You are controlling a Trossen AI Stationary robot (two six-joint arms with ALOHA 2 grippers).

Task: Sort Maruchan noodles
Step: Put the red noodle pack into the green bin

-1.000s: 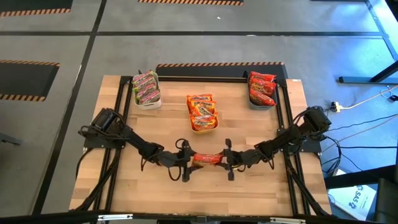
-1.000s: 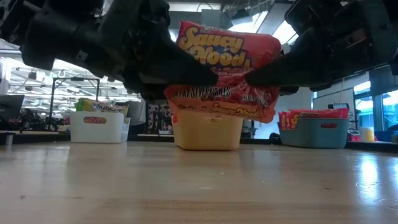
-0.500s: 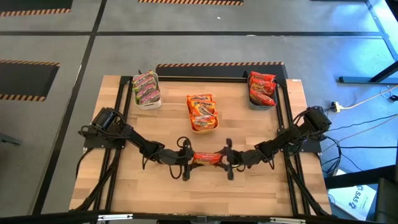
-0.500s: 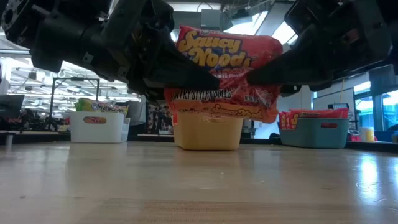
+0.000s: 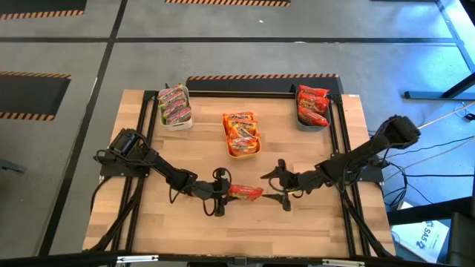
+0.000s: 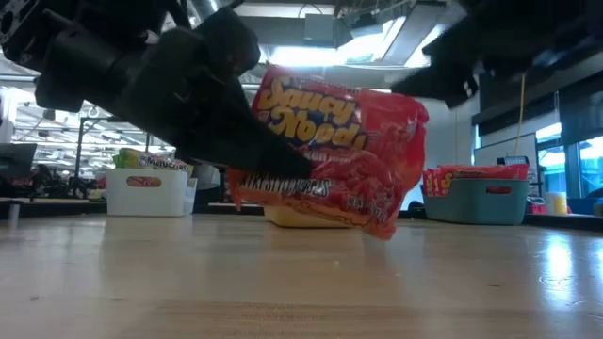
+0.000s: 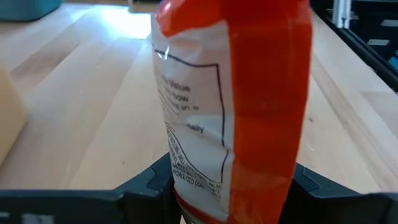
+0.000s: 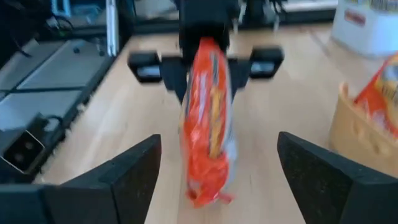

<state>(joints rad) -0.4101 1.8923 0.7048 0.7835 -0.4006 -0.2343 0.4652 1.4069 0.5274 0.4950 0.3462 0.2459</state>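
The red packet is in my left gripper, far from the grey-blue bin [image 5: 313, 111], so my right gripper should grab the packet by its loose end [image 5: 257, 193] and carry it to the bin.
A red Maruchan noodles packet [image 5: 246, 192] hangs over the middle of the table's near half, standing on edge with its printed face [image 6: 339, 141] toward the near side. My left gripper [image 5: 223, 191] is shut on its left end. My right gripper [image 5: 273, 185] stands open to the right of the packet and higher, touching nothing. In the right wrist view its fingers [image 8: 124, 171] are spread wide, with the packet [image 8: 208, 124] a short way ahead. Other packets lie in three bins at the far side. My left gripper pinches the packet's left end [image 7: 205, 186] between its two fingers, one on each flat face. The fingers [image 6: 268, 155] come from the table's left, slanting a little downward. The packet stands on edge, lifted clear, its free right end [image 6: 382, 221] sagging toward the table.
At the far left a white bin [image 5: 177, 119] holds green-pink packets. A yellow bin [image 5: 242, 153] of orange packets stands in the far middle. A grey-blue bin [image 5: 310, 124] of red packets sits at the far right. Bare wood lies in front of the grippers.
My right gripper has let go of the packet's right end, risen and drawn back toward the table's right edge. The packet, which hung level between both grippers, now stays with the left gripper alone and has tipped, its right end dropping.
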